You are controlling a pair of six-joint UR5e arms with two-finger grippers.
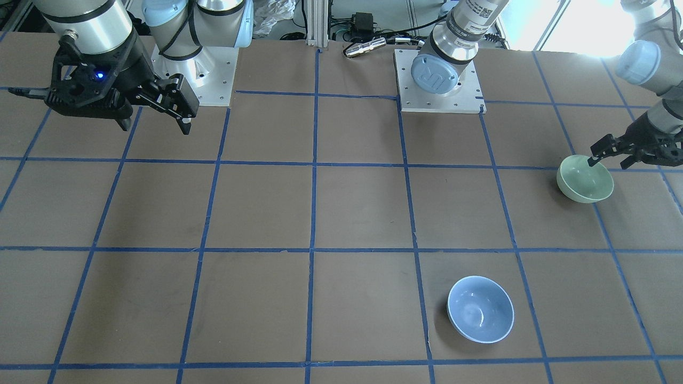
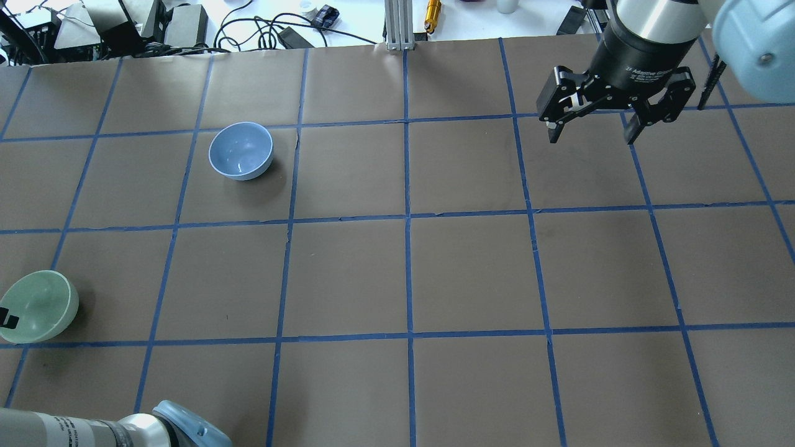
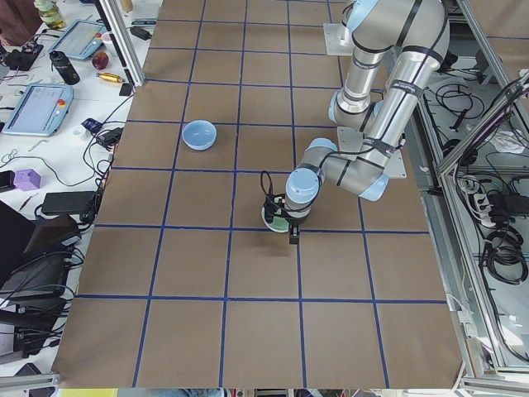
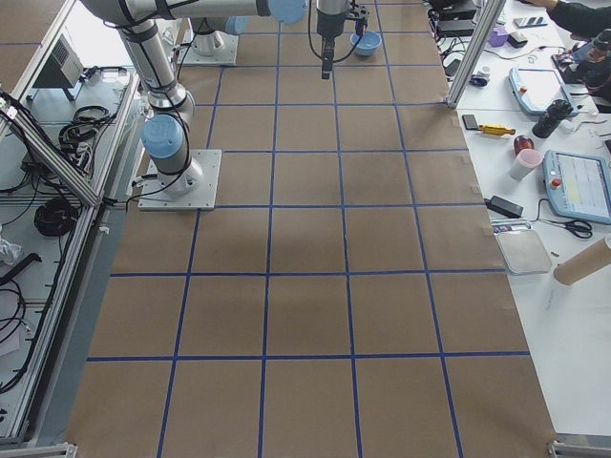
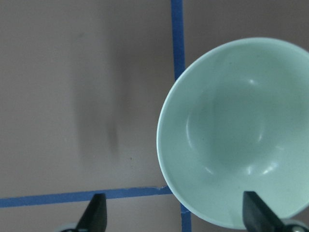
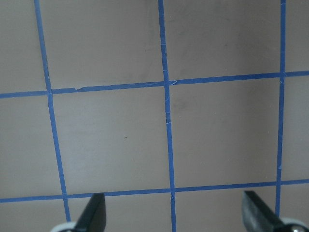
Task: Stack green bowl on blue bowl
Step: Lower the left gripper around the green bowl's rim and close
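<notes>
The green bowl [image 1: 584, 180] will sit deep inside the empty blue bowl [image 1: 480, 310] when I lower it, with their rims almost touching, because both bowls have the same round flare.
The green bowl [image 1: 585, 181] stands upright on the table on my left side; it also shows in the overhead view [image 2: 40, 301] and the left wrist view [image 5: 236, 130]. My left gripper [image 1: 613, 158] is open right over it. In the left wrist view [image 5: 176, 217] one fingertip [image 5: 254, 217] is over the bowl's inside and the other is outside over the table, so the jaws straddle the rim. The blue bowl [image 1: 480, 309] stands upright and empty farther out on the table [image 2: 241, 150]. My right gripper [image 2: 593, 138] is open and empty, high above the table on the right.
The table is brown paper with a grid of blue tape lines [image 2: 407, 217]. Cables and boxes [image 2: 124, 25] lie past the far edge. The arm base plates [image 1: 437, 80] sit at the robot's side of the table.
</notes>
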